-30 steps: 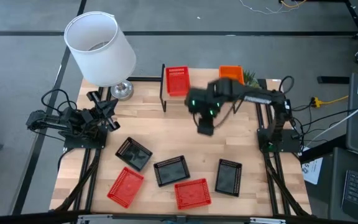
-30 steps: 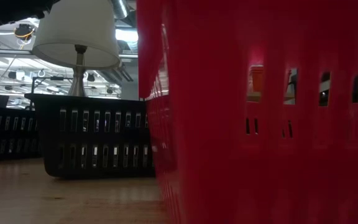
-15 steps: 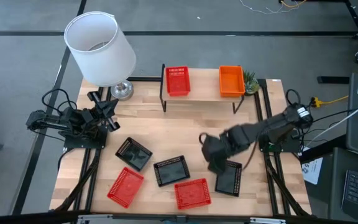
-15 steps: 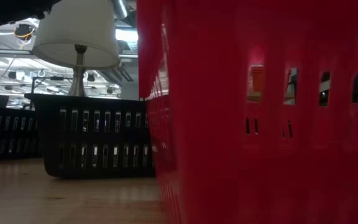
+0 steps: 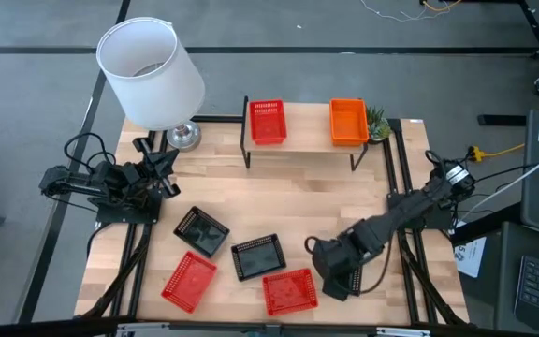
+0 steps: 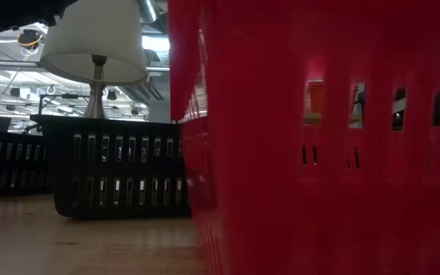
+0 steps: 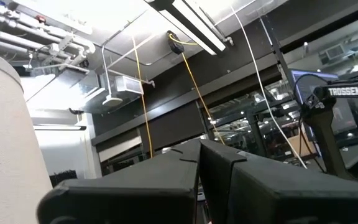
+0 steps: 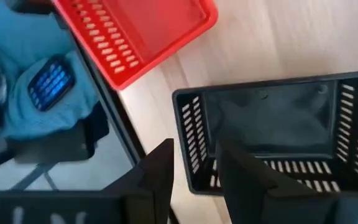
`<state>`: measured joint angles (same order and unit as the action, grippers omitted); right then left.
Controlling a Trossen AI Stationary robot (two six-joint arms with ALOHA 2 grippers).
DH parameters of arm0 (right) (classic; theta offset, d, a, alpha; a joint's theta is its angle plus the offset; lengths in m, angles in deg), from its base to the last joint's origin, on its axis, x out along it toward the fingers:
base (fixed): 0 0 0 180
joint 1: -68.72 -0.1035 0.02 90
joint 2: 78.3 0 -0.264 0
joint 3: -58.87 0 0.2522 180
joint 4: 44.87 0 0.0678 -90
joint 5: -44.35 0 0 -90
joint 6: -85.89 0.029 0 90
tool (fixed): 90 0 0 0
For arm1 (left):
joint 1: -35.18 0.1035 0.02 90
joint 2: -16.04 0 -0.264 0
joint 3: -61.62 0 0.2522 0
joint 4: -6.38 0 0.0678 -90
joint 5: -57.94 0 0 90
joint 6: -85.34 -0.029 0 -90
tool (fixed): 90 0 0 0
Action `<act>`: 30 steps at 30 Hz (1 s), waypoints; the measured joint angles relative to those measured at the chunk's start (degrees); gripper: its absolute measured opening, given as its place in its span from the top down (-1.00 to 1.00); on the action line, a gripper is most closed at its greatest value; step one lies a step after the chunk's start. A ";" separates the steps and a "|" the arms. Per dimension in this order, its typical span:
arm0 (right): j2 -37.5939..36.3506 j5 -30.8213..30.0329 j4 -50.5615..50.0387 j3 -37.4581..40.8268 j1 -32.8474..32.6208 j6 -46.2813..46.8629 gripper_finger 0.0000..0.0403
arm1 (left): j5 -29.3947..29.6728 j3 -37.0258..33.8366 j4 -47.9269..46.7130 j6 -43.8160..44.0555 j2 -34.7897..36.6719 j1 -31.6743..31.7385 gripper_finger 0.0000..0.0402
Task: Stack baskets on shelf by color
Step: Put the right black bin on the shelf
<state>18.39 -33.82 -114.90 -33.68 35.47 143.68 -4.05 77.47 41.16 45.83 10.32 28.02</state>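
The right gripper's open fingers are on both sides of the black basket's short side (image 8: pixel 193 134), so the robot should keep lowering them until the near end of its rim (image 8: pixel 191 182) is between them, then close them.
The shelf (image 5: pixel 302 142) stands at the table's far edge with a red basket (image 5: pixel 268 122) and an orange basket (image 5: pixel 348 122) on it. Two black baskets (image 5: pixel 201 230) (image 5: pixel 257 256) and two red ones (image 5: pixel 189 280) (image 5: pixel 290 291) lie on the table. My right gripper (image 5: pixel 333 279) hangs open, pointing down, over a third black basket (image 8: pixel 272 130) at the near right. Both fingers are still above the basket, not yet down around its short wall (image 8: pixel 188 143). My left gripper (image 5: pixel 162 170) waits shut at the left edge.
A lamp with a white shade (image 5: pixel 151 73) stands at the far left corner, and a small plant (image 5: pixel 376 119) sits by the shelf's right end. In the low view a red basket (image 6: pixel 319 153) fills the front, with a black one (image 6: pixel 113 176) behind it. The table's near edge (image 8: pixel 123 124) is close to the right gripper.
My right gripper has swung from in front of the shelf toward the table's near edge and come down over the black basket at the near right, rolling its wrist as it went. The baskets have stayed where they were.
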 joint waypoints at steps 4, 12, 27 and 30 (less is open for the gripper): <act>0.02 -7.23 0.28 0.35 -4.52 5.30 0.41 | 0.02 0.00 -0.02 0.58 0.00 0.02 1.00; 1.54 -14.77 5.45 0.31 -11.62 9.66 0.41 | 0.02 0.00 -0.32 2.46 0.00 0.00 1.00; 10.06 -15.40 5.05 0.31 -12.92 9.53 0.41 | 0.06 0.00 -3.42 5.90 -0.02 0.00 1.00; 10.87 -15.31 5.42 0.31 -12.92 9.53 0.41 | 0.07 0.00 -3.54 6.16 0.00 0.02 1.00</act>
<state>29.26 -49.13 -109.48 -33.37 22.54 153.20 -3.99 77.47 37.61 52.00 10.32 28.04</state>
